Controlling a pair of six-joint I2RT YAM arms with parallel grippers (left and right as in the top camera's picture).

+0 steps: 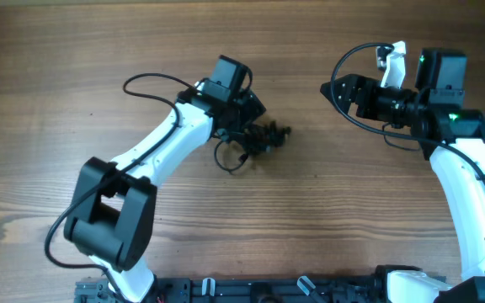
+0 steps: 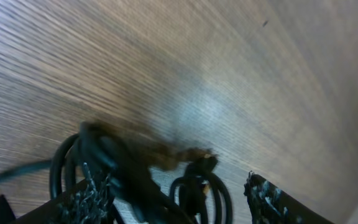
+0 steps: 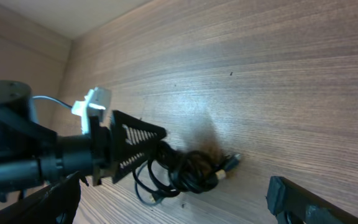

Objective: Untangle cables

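Next, my right gripper tugs at that side (image 1: 274,135) of the clump, as the clump's plug ends (image 3: 230,163) point there, away from my left gripper, which holds the clump meanwhile.
The cables (image 1: 266,135) are a small knotted clump of thin black cords in the middle of the wooden table, with one loose loop (image 1: 228,157) trailing towards the front. My left gripper (image 1: 247,130) is down at the clump's left side. In the left wrist view its jaws (image 2: 173,202) are spread, with cable loops (image 2: 197,186) lying between the fingers. My right gripper (image 1: 330,89) is open and empty, held well to the right of the clump and pointing at it. In the right wrist view the clump (image 3: 188,169) lies just past the left gripper's finger (image 3: 135,142).
The left arm's own thick black wire (image 1: 146,81) arcs over the table behind that arm. The arm bases and a black rail (image 1: 259,290) run along the front edge. A pale wall (image 3: 36,25) borders the table's far side.
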